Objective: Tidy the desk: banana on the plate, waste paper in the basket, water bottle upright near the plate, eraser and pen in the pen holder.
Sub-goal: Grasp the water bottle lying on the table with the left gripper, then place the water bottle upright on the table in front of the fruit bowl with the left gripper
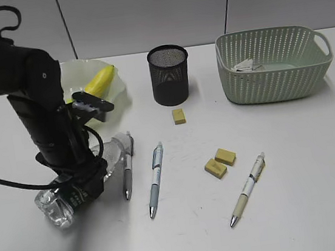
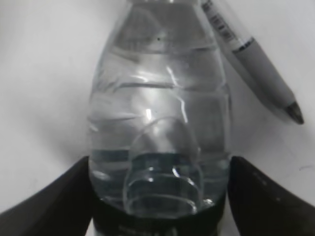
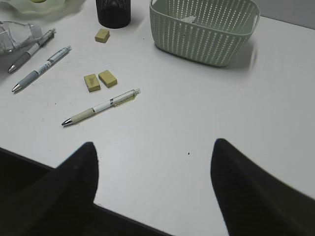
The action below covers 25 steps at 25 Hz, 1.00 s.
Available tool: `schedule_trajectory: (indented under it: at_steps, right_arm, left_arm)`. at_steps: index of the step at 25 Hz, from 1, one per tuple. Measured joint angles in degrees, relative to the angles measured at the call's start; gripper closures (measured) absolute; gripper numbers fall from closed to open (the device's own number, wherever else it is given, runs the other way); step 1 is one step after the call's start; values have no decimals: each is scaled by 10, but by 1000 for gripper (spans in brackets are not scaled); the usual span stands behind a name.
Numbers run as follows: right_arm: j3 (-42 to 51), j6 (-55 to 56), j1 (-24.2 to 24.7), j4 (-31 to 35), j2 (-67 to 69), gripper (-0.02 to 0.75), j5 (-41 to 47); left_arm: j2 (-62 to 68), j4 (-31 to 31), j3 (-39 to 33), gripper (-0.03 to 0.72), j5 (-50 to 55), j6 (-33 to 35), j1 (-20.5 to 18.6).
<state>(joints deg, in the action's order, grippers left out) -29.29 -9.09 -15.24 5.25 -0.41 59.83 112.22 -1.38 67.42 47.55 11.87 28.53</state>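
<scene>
I should lift the water bottle clear with my left gripper and turn it upright before I get near the plate [image 1: 118,104], because the water bottle lies flat with its neck [image 1: 121,142] beside a pen.
The clear water bottle [image 1: 58,206] lies on its side on the white desk [image 1: 300,207]. My left gripper [image 1: 82,184] is shut on it; in the left wrist view its jaws [image 2: 160,196] hug both sides of the bottle [image 2: 157,113]. The banana [image 1: 101,80] lies in the pale green plate [image 1: 78,72]. The waste paper [image 1: 246,65] sits in the basket [image 1: 274,69]. Three pens [image 1: 127,173] [image 1: 156,179] [image 1: 247,189] and three yellow erasers [image 1: 178,116] [image 1: 225,156] [image 1: 215,168] lie on the desk. The black mesh pen holder [image 1: 169,76] stands upright. My right gripper [image 3: 155,147] is open and empty above the desk.
One pen [image 2: 256,64] lies right beside the bottle's neck. The left arm hides part of the plate's front rim. The right wrist view shows the basket [image 3: 202,34], the pen holder [image 3: 113,12] and the desk's near edge below the jaws.
</scene>
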Motion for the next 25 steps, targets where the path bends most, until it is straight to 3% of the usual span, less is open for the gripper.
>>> schedule_trajectory:
  at_steps: [4, 14, 25]
  right_arm:
    - [0, 0, 0, 0, 0, 176, 0]
    - [0, 0, 0, -1, 0, 176, 0]
    - [0, 0, 0, -1, 0, 176, 0]
  left_arm:
    - [7, 1, 2, 201, 4, -17, 1]
    - [-1, -32, 10, 200, 46, -21, 1]
    - [-198, -62, -12, 200, 44, -45, 1]
